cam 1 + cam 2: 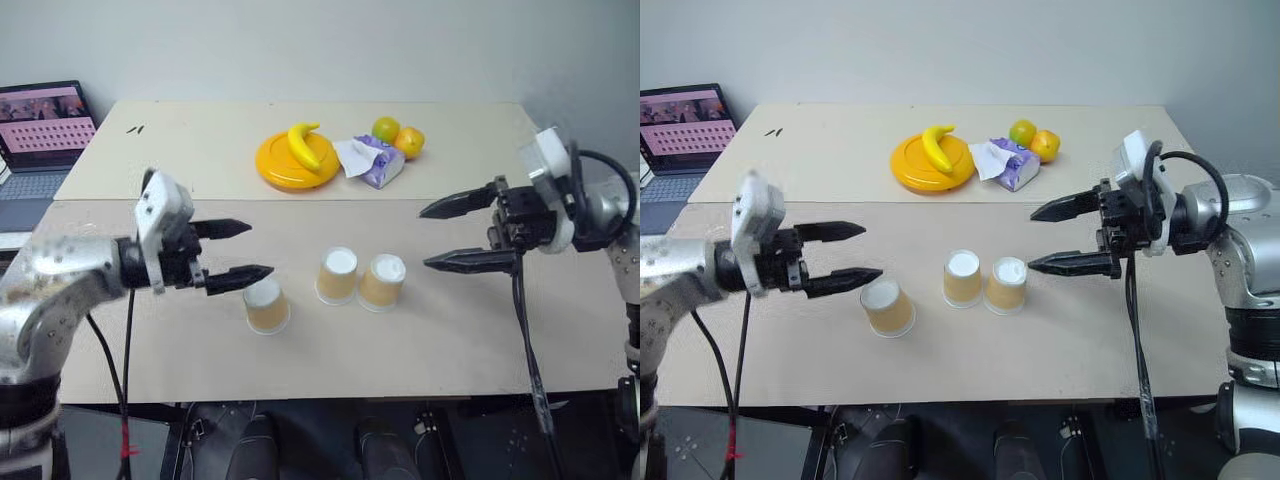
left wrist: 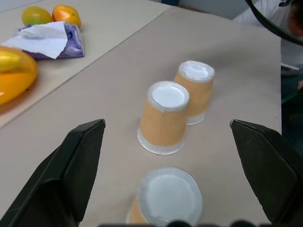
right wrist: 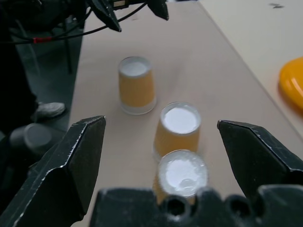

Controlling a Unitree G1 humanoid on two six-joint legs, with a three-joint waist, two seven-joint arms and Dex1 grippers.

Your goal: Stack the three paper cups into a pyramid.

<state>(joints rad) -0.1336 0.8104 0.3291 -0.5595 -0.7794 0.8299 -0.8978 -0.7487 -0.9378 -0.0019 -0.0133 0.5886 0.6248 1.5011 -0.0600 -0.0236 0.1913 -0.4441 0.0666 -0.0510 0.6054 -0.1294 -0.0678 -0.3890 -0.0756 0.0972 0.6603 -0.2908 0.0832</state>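
Observation:
The middle cups (image 1: 359,278) are close together with their white bottoms up, so I expect the lone cup (image 1: 267,305) to sit across both of them when the robot lowers it.
Three tan paper cups stand upside down on the beige table (image 1: 450,330), white bases up. Two stand side by side at the middle, one (image 1: 338,275) touching or nearly touching the other (image 1: 382,282). The third cup (image 1: 266,305) stands apart to their left, nearer the front edge. My left gripper (image 1: 238,252) hovers open just left of and above that third cup, holding nothing. My right gripper (image 1: 452,236) hangs open in the air to the right of the pair, empty. The left wrist view shows all three cups, the lone one (image 2: 166,198) closest.
At the back of the table sit a yellow plate (image 1: 282,165) with a banana (image 1: 305,145), a tissue pack (image 1: 372,160) and two round fruits (image 1: 398,135). A laptop (image 1: 40,135) stands off the table's left side. A black cable (image 1: 528,350) hangs from my right arm.

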